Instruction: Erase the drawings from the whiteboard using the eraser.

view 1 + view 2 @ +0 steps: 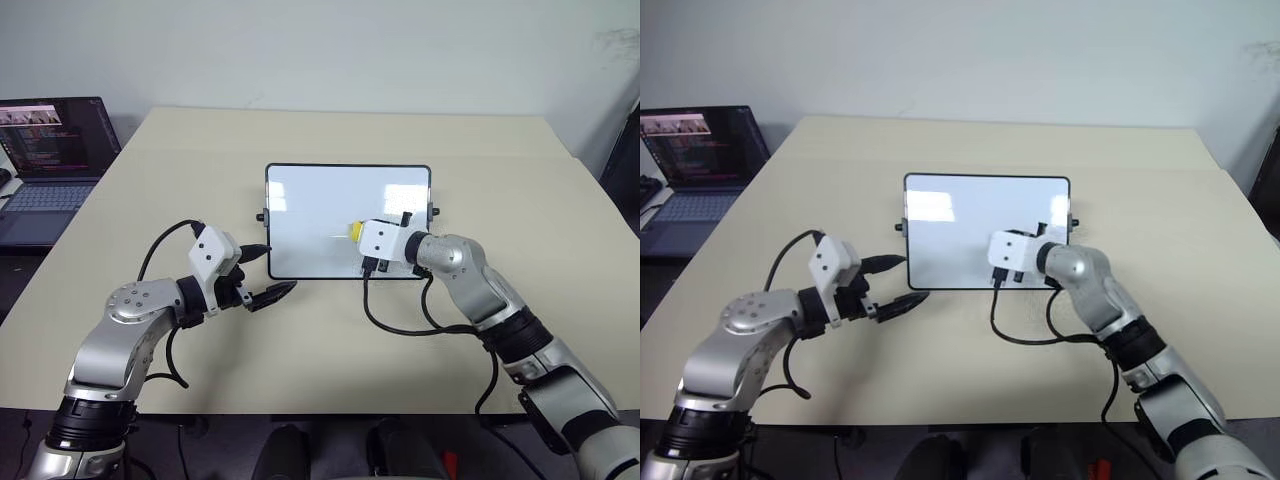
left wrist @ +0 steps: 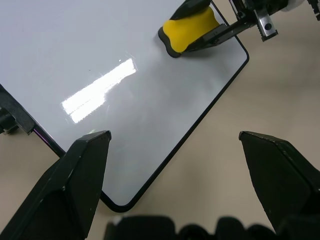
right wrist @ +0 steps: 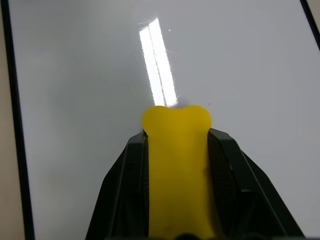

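Note:
I should pull the eraser back with my right gripper and wipe the board's end [image 1: 418, 205] that my right gripper covers, because the board ahead of the eraser's tip [image 1: 325, 226] is plain white.
The whiteboard [image 1: 310, 215] lies flat in the middle of the table, black-framed and glossy. My right gripper [image 3: 176, 145] is shut on the yellow eraser [image 3: 176, 120], whose dark underside rests on the board near its right side [image 2: 190, 27]. The drawings are out of view: the board's visible surface is plain white with a streak of glare. My left gripper [image 1: 268, 272] hangs open just off the board's near-left corner, with nothing between its fingers [image 2: 92, 150].
An open laptop [image 1: 50, 150] sits on a separate surface at the far left. The beige table [image 1: 300, 350] has bare room around the board. Black cables loop from both wrists onto the tabletop in front of the board.

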Robot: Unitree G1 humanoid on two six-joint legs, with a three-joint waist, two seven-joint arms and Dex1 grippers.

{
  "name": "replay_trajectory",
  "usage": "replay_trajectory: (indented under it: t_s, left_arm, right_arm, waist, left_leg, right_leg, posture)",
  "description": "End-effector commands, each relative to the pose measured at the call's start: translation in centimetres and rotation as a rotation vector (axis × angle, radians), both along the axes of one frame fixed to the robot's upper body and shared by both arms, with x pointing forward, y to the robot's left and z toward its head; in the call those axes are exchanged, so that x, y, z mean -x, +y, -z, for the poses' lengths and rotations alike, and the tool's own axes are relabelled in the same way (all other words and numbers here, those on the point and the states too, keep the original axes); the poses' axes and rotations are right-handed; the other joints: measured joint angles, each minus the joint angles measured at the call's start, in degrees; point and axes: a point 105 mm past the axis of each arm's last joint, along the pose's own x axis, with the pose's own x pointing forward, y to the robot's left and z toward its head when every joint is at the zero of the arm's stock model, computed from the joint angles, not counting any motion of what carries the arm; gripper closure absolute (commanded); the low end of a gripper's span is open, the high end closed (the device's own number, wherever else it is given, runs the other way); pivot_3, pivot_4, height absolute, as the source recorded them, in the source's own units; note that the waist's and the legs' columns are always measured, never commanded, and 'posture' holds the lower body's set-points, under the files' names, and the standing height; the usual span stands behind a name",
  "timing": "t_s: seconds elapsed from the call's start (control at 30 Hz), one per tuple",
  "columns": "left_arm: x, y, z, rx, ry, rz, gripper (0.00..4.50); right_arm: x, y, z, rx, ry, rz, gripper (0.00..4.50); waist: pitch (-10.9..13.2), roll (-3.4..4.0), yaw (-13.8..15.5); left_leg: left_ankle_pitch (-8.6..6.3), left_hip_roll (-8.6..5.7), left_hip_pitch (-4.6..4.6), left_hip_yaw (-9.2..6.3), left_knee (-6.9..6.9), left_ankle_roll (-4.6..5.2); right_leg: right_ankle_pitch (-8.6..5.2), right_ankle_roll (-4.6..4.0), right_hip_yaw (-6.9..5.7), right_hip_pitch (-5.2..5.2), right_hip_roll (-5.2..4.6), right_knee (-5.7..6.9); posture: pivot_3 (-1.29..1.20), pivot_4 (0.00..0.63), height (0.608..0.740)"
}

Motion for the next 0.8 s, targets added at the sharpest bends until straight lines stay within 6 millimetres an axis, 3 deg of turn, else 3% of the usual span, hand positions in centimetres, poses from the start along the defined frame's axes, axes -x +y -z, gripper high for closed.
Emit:
replay_trajectory:
  t_s: [0.03, 0.13, 0.23, 0.43, 0.57, 0.8]
  left_arm:
    - [0.0, -0.6, -0.9, -0.001, -0.046, 0.024, 0.0]
    - [0.0, -0.7, -0.9, 0.0, -0.047, 0.025, 0.0]
    - [-0.1, -0.6, -0.9, -0.002, -0.051, 0.02, 0.0]
    - [-0.1, -1.0, -1.9, 0.01, -0.073, 0.046, 0.0]
    - [0.0, -1.5, -2.7, 0.022, -0.09, 0.071, 0.0]
    - [-0.2, -2.2, -3.4, 0.011, -0.096, 0.118, 0.0]
  right_arm:
    - [-0.3, -2.0, 2.1, 0.065, 0.066, 0.071, 3.24]
    - [-0.4, -1.9, 1.2, 0.019, 0.052, 0.08, 3.24]
    - [0.0, -1.4, -1.3, -0.19, 0.095, 0.088, 3.24]
    - [3.3, -0.7, -5.1, -0.572, 0.261, 0.025, 3.25]
    - [5.5, -2.1, -4.6, -0.632, 0.33, 0.048, 3.25]
    - [7.1, -5.9, -0.9, -0.556, 0.389, 0.189, 3.25]
  waist:
    - [0.0, 0.0, 0.0]
    - [0.0, 0.0, 0.0]
    - [0.0, 0.01, 0.1]
    - [0.2, 0.05, 0.2]
    - [0.2, 0.05, 0.2]
    - [0.2, 0.03, 0.2]
  left_leg:
    - [0.0, 0.0, 0.0, 0.0, 0.0, 0.0]
    - [0.0, 0.0, -0.01, 0.01, 0.0, 0.0]
    - [0.0, 0.0, -0.04, -0.01, -0.01, 0.0]
    - [-0.05, 0.0, -0.33, -0.07, -0.07, -0.05]
    - [-0.14, 0.01, -0.42, -0.12, -0.14, -0.14]
    - [-0.22, -0.06, -0.54, -0.1, -0.08, -0.21]
  right_leg:
    - [0.0, 0.0, 0.0, 0.0, 0.0, 0.0]
    - [0.0, 0.0, 0.01, 0.0, 0.0, -0.02]
    - [0.0, 0.0, -0.01, -0.01, 0.0, -0.02]
    - [-0.01, 0.0, -0.07, -0.21, -0.03, -0.08]
    - [-0.16, 0.09, -0.13, -0.24, -0.03, -0.18]
    - [-0.21, 0.13, -0.12, -0.24, -0.08, -0.29]
  posture:
    - [0.0, 0.15, 0.74]
    - [0.0, 0.15, 0.74]
    - [0.0, 0.15, 0.74]
    - [0.0, 0.15, 0.74]
    - [0.0, 0.15, 0.74]
    - [0.0, 0.15, 0.74]
